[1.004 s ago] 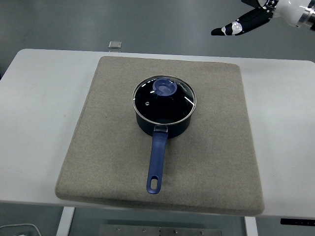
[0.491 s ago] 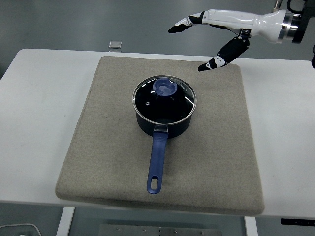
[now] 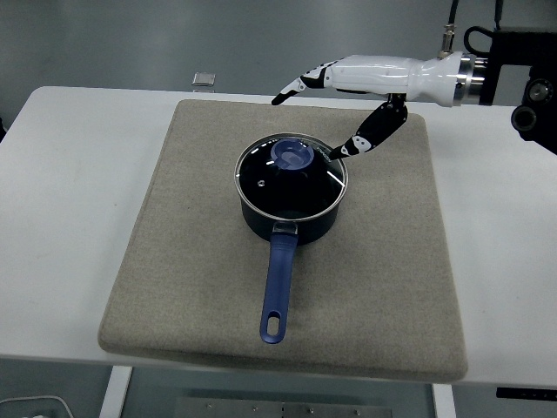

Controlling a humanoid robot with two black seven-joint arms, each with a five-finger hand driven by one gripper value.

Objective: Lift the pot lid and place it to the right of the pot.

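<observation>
I can see only even darkness through the glass lid [image 3: 300, 193], so the pot [image 3: 305, 228] should be empty when I lift the lid off.
A dark blue pot [image 3: 290, 219] stands in the middle of the grey mat, its long blue handle [image 3: 277, 287] pointing toward the near edge. The glass lid [image 3: 291, 177] with a blue knob [image 3: 292, 156] sits on the pot. My right hand [image 3: 309, 117] reaches in from the right, white with black fingertips, open, with fingers spread. It hovers just behind and right of the knob, the thumb tip near the lid's right rim. It holds nothing. The left arm is out of view.
The grey felt mat [image 3: 200, 261] covers most of the white table [image 3: 70, 174]. A small grey square object [image 3: 203, 79] lies at the table's far edge. Bare mat lies to the right of the pot.
My right hand has come in from the upper right, moving left and down over the mat until it is close above the lid. The pot and lid have not moved.
</observation>
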